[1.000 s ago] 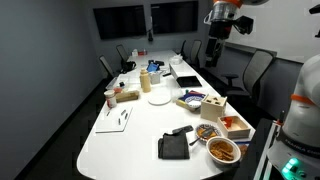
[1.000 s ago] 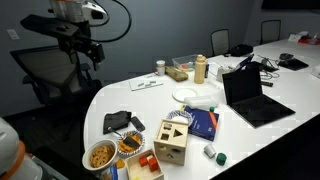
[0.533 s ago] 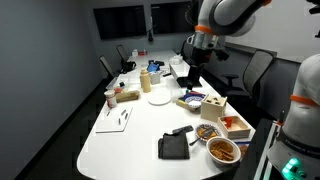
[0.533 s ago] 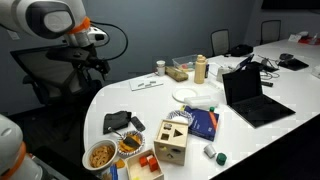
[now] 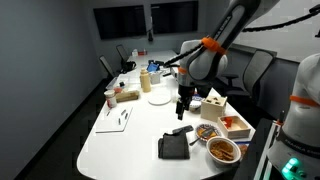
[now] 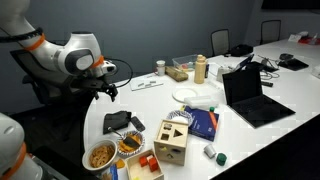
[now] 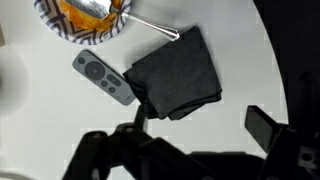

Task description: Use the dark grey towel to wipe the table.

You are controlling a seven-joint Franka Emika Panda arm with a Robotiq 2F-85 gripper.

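Note:
My open gripper should keep going down until the fingers surround the cloth (image 5: 174, 144), because the dark grey towel's folded edge (image 7: 190, 105) faces it, clear of the remote and spoon.
The dark grey towel (image 5: 173, 147) lies folded near the rounded end of the white table (image 5: 130, 145); it also shows in an exterior view (image 6: 118, 121) and in the wrist view (image 7: 175, 72). My gripper (image 5: 181, 112) hangs in the air a little above and beyond the towel, also seen in an exterior view (image 6: 107, 92). In the wrist view the gripper (image 7: 200, 125) is open and empty, with its fingers (image 7: 264, 127) over bare table (image 7: 235, 40) just beside the towel's edge. A slim grey remote (image 7: 104, 77) lies next to the towel.
Food bowls (image 5: 223, 150) (image 6: 100, 155) and a spoon sit close to the towel. A wooden shape-sorter box (image 5: 213, 107) (image 6: 174, 140), a blue book (image 6: 204, 122), a plate (image 5: 158, 98) and a laptop (image 6: 250, 95) stand farther along. Chairs ring the table.
The arm has swung down from high above the table's far side to just above the towel. The towel and the other objects have not moved.

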